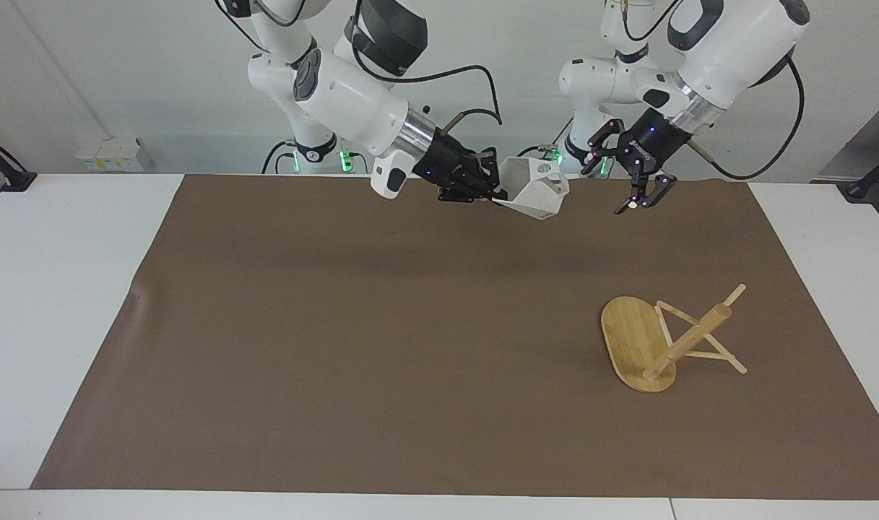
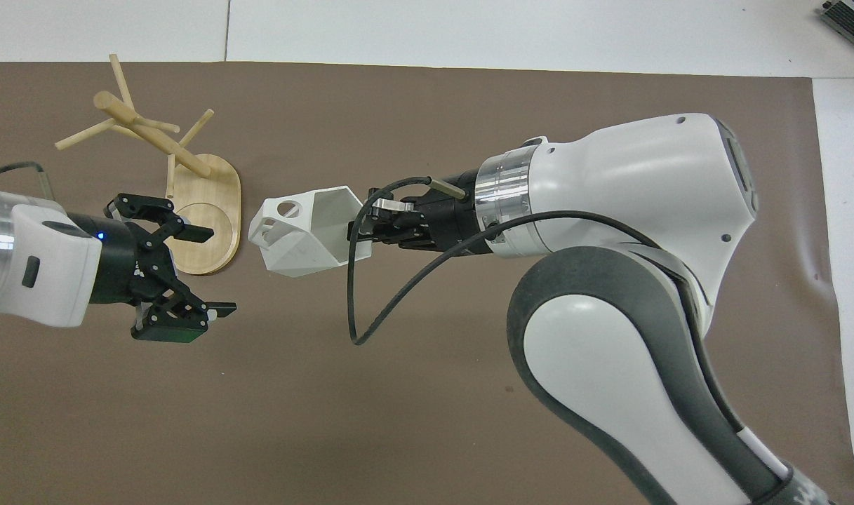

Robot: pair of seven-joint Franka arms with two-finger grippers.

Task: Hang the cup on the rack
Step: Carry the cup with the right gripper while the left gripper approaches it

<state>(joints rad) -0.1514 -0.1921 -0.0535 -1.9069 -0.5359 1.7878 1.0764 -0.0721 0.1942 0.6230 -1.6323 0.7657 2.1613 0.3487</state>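
The white faceted cup (image 2: 314, 229) will hang by its handle when I bring it over, because the cup handle's gap (image 2: 288, 209) is wider than the wooden pegs of the rack.
The white faceted cup (image 1: 537, 189) hangs in the air over the mat's edge nearest the robots, lying sideways, and also shows in the overhead view (image 2: 297, 231). My right gripper (image 1: 493, 195) is shut on its rim (image 2: 360, 235). The cup's base points toward my left gripper (image 1: 638, 195), which is open and empty in the air beside the cup, a gap apart (image 2: 209, 270). The bamboo rack (image 1: 638, 347) stands on the mat toward the left arm's end, farther from the robots than both grippers. Its post (image 2: 149, 133) and pegs are bare.
A brown mat (image 1: 338, 325) covers most of the white table (image 1: 63, 289). Cables hang by both wrists. The rack's oval base (image 2: 202, 217) lies partly under my left gripper in the overhead view.
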